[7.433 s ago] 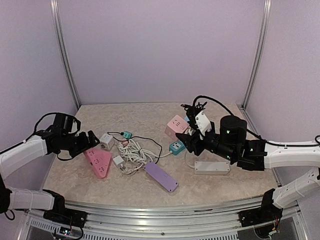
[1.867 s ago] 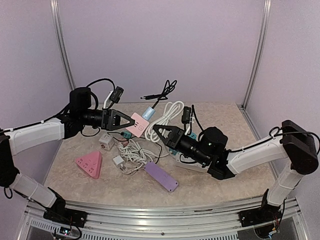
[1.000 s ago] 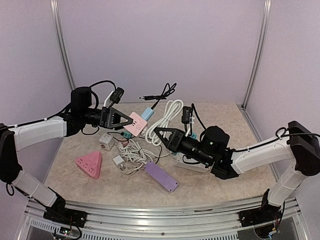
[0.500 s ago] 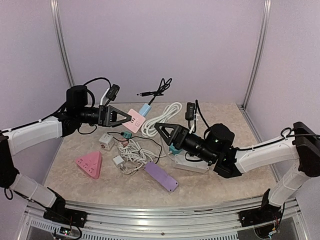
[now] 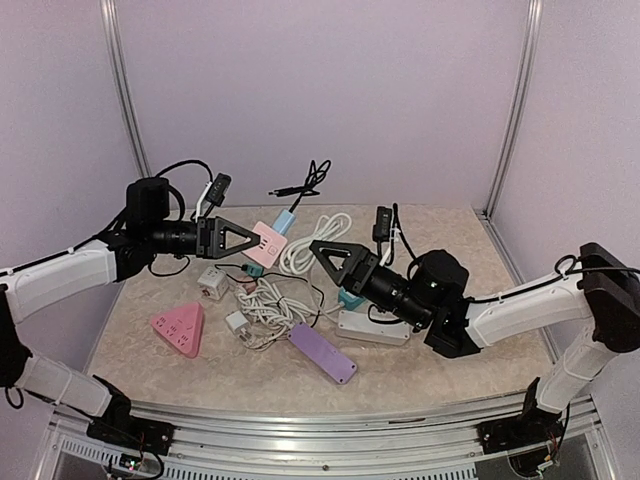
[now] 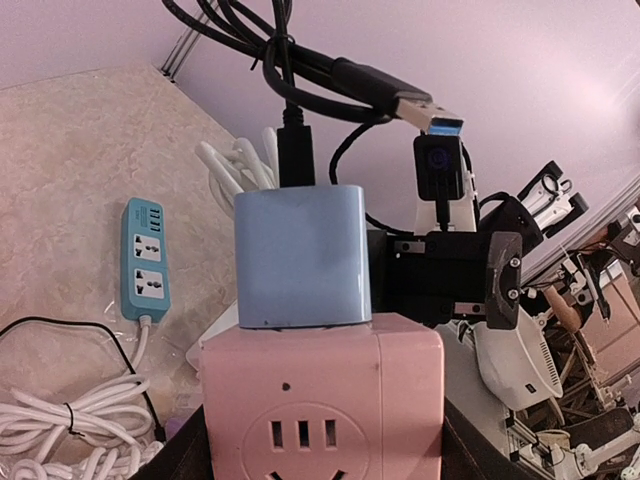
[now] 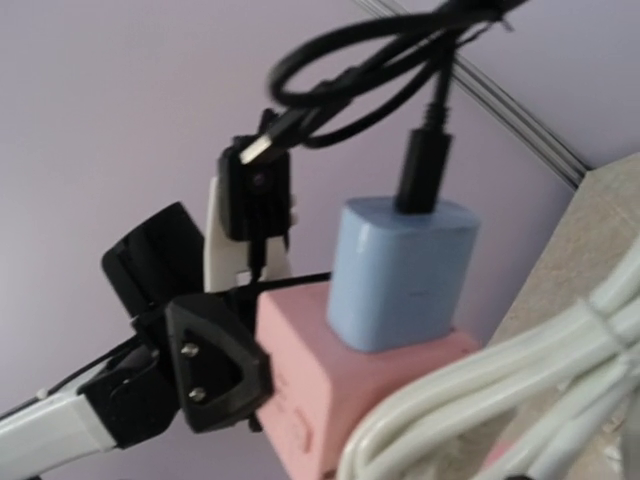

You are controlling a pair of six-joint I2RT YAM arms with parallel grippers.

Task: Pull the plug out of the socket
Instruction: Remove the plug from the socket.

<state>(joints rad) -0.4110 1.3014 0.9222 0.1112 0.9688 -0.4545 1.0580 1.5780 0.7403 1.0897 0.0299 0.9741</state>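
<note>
The coiled white cord (image 5: 299,257) is between my right gripper and the light-blue plug (image 5: 284,222). Next, I move the cord down out of the way before I reach for the plug.
A pink cube socket (image 5: 266,240) hangs in the air above the back of the table, with my left gripper (image 5: 246,240) shut on its sides. The dark fingers (image 6: 182,452) flank the cube (image 6: 320,400) in the left wrist view. A light-blue plug (image 5: 286,221) sits seated in the cube's top face (image 6: 300,255), and a looped black USB cable (image 5: 305,183) rises from it. My right gripper (image 5: 328,255) is just right of the cube, open and holding nothing. In the right wrist view the plug (image 7: 400,275) and cube (image 7: 330,390) are straight ahead; that gripper's own fingers do not show there.
A thick white cord (image 5: 318,232) lies coiled between the two grippers, close under the right wrist camera (image 7: 500,400). On the table are a pink triangular strip (image 5: 180,328), a purple strip (image 5: 323,352), a white strip (image 5: 372,328), a teal strip (image 6: 143,258), a white cube (image 5: 212,281) and tangled white cable (image 5: 270,305).
My right gripper has opened, let go of the white cord and drawn back to the right. The cord has sunk lower. My left gripper carried the socket slightly left with the plug still in.
</note>
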